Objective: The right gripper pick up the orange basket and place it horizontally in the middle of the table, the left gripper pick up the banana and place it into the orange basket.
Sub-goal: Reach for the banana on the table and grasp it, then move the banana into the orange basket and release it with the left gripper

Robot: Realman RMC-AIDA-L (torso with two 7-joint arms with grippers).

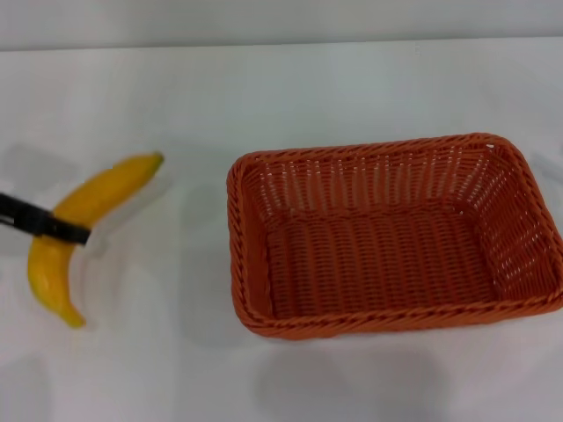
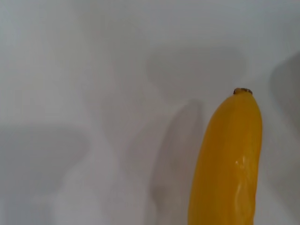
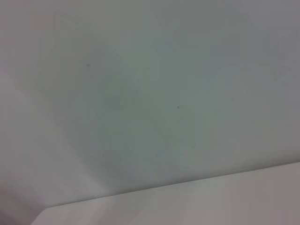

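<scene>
My left gripper should go on carrying until both banana ends hang inside the basket's rim before it lets go, since its fingers clamp the banana's middle (image 1: 83, 206) and the orange basket (image 1: 378, 255) is empty.
The banana (image 1: 84, 224) lies at the left of the white table (image 1: 158, 369), curved, with its dark tip toward the back. A black finger of my left gripper (image 1: 75, 233) reaches in from the left edge and crosses the banana's middle, clamped on it. The left wrist view shows the banana (image 2: 229, 164) close up, its dark tip (image 2: 243, 91) and a soft shadow beside it. The orange basket (image 1: 528, 220) stands empty and lengthwise across the middle-right of the table, a hand's width to the right of the banana. My right gripper is out of view.
The right wrist view shows only a plain pale surface (image 3: 150, 93) with a lighter band along one edge. A grey wall (image 1: 281, 22) runs behind the table's far edge.
</scene>
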